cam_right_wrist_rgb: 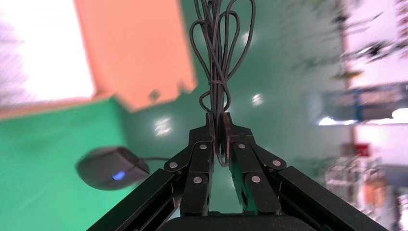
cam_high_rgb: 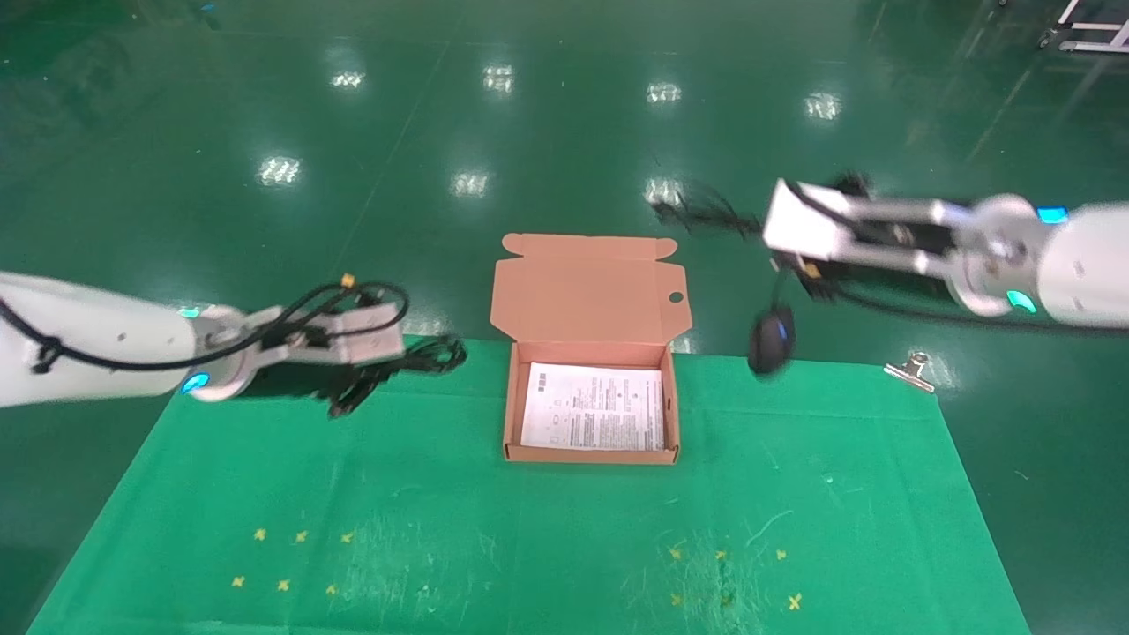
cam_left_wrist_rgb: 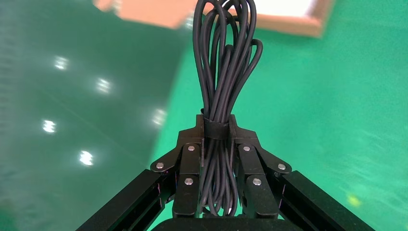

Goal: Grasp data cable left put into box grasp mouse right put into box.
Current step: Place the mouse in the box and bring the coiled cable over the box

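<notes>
Next, my left gripper moves back while my right gripper lowers the mouse first, because the data cable and the dangling mouse (cam_high_rgb: 773, 339) are both meant to go into the open box (cam_high_rgb: 593, 408).
My left gripper (cam_high_rgb: 397, 362) is shut on the data cable (cam_high_rgb: 437, 353), a black looped bundle, held just above the table's far edge, left of the box (cam_high_rgb: 591, 454). In the left wrist view the data cable (cam_left_wrist_rgb: 223, 72) runs between the shut fingers of the left gripper (cam_left_wrist_rgb: 218, 126). My right gripper (cam_high_rgb: 750, 225) is shut on the mouse's bundled cord (cam_high_rgb: 701, 212), up in the air to the right of the box lid. The black mouse (cam_high_rgb: 772, 339) dangles below it on its cord. The right wrist view shows the right gripper (cam_right_wrist_rgb: 217, 120), the cord (cam_right_wrist_rgb: 219, 57) and the mouse (cam_right_wrist_rgb: 108, 168) with its blue light.
The box stands open at the table's far middle, lid flap (cam_high_rgb: 586, 287) tilted back, with a printed white sheet (cam_high_rgb: 593, 407) inside. A metal clip (cam_high_rgb: 913, 370) sits at the far right edge of the green cloth (cam_high_rgb: 529, 547). Small yellow crosses (cam_high_rgb: 282, 560) mark the near cloth.
</notes>
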